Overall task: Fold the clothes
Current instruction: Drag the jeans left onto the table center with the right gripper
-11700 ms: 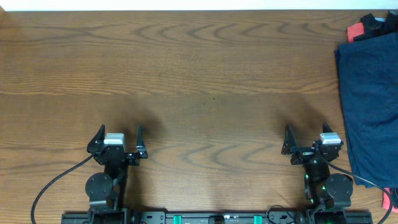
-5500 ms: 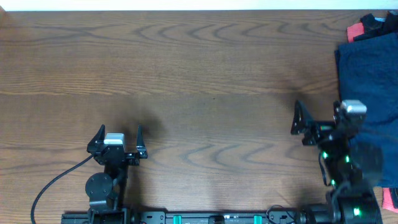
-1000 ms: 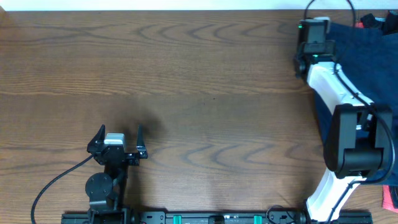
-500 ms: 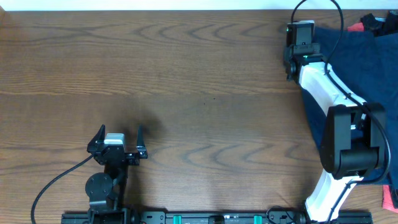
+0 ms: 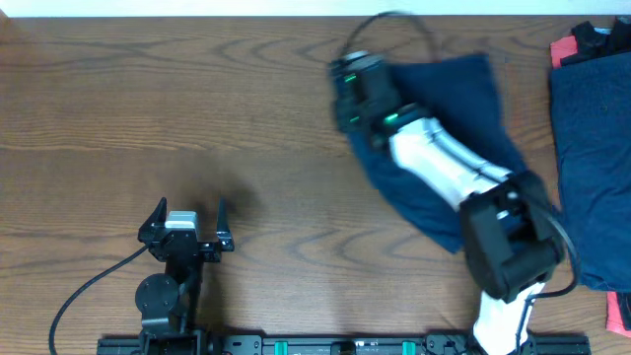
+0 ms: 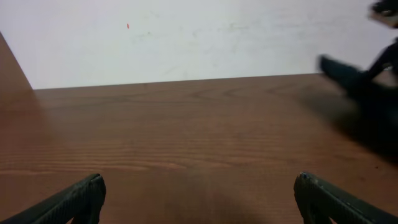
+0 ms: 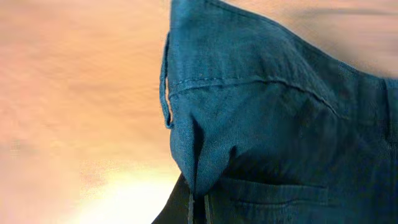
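My right gripper pinches the navy garment's edge (image 7: pixel 194 149), and the wood (image 5: pixel 258 158) near my left gripper is clear. I should keep pulling until the garment's edge gets to that wood.
One of the clothes, a dark navy garment (image 5: pixel 455 91), lies spread across the back middle of the table under my right arm (image 5: pixel 434 158). In the right wrist view the same garment (image 7: pixel 267 106) shows a seam and a pocket, and my right gripper (image 7: pixel 198 208) is shut on a pinched fold of its edge. More navy clothes (image 5: pixel 592 168) lie in a pile at the right edge. My left gripper (image 5: pixel 187 219) rests near the front left, open and holding nothing; its fingertips (image 6: pixel 84 194) stand wide apart over bare wood.
A red cloth (image 5: pixel 564 49) with something black on it lies at the back right corner. Another red scrap (image 5: pixel 619 340) shows at the front right. A white wall (image 6: pixel 186 37) runs behind the table's far edge.
My right arm has swung left from the back right to the back middle, dragging the navy garment off the pile with it. The left arm has not moved.
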You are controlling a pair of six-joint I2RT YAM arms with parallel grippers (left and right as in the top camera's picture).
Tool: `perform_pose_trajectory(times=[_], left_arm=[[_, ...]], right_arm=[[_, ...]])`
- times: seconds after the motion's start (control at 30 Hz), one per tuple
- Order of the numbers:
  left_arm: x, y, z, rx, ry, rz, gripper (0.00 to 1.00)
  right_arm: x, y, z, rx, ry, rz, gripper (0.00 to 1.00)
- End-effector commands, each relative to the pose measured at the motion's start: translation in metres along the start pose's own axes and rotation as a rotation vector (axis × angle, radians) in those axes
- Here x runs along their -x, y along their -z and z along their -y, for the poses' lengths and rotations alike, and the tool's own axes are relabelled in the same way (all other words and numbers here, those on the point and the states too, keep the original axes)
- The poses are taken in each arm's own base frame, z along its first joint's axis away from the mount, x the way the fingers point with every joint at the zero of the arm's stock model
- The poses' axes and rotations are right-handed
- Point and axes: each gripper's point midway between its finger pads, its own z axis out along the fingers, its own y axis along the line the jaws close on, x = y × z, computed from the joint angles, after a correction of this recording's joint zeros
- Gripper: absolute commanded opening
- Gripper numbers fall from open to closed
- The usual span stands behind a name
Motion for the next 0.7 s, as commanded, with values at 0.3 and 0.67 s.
perform_pose_trajectory(times=[0.3,0.67], left_arm=[[-0.016,-0.002,0.003,-0.017,-0.011,-0.04,0.98],[-0.016,-0.002,0.003,-0.017,-0.011,-0.04,0.98]], right_arm=[[-0.018,0.027,-0.162,0.258,0.027,0.008,0.04],[-0.045,0.051,-0.224,0.49,0.008,-0.107,0.02]])
